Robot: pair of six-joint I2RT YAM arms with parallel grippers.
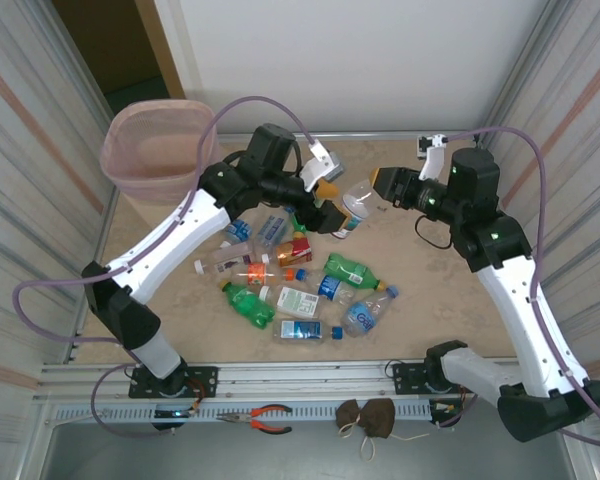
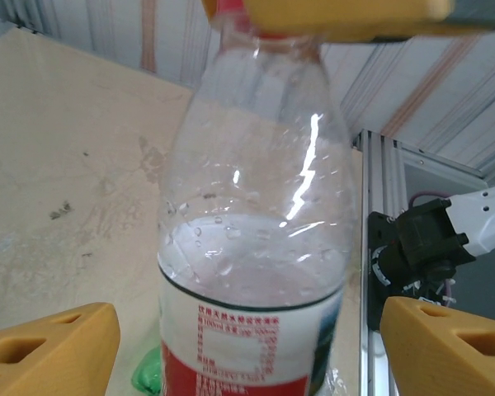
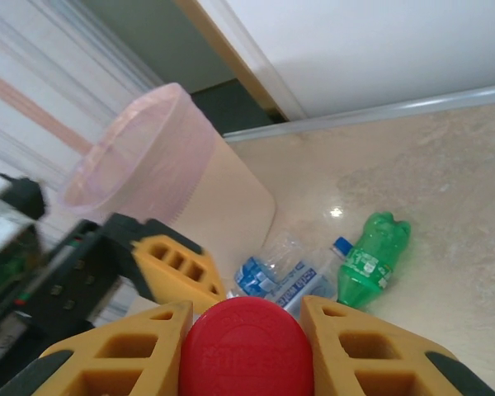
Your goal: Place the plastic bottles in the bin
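My right gripper is at the red cap, far from the pale-pink bin [image 1: 158, 150], so my left gripper should grab the bottle [image 1: 352, 208] by its body and carry it to the bin.
A clear plastic bottle [image 1: 355, 205] with a red cap [image 3: 247, 351] and a red-and-white label [image 2: 247, 338] hangs in the air above the table. My right gripper [image 3: 246, 355] is shut on its cap end. My left gripper [image 2: 247, 351] stands open around the bottle's body, one finger on each side with a gap to it. Several more plastic bottles [image 1: 295, 285], clear and green, lie in a pile on the table below. The pale-pink bin [image 1: 115, 150] stands at the far left corner, with its rim [image 3: 115, 140] also in the right wrist view.
A green bottle [image 3: 371, 256] and a blue-labelled clear bottle [image 3: 285, 272] lie near the bin's foot. Orange-handled pliers [image 1: 270, 418] and a brown cloth bundle [image 1: 368, 415] rest on the front rail. Striped walls close in both sides.
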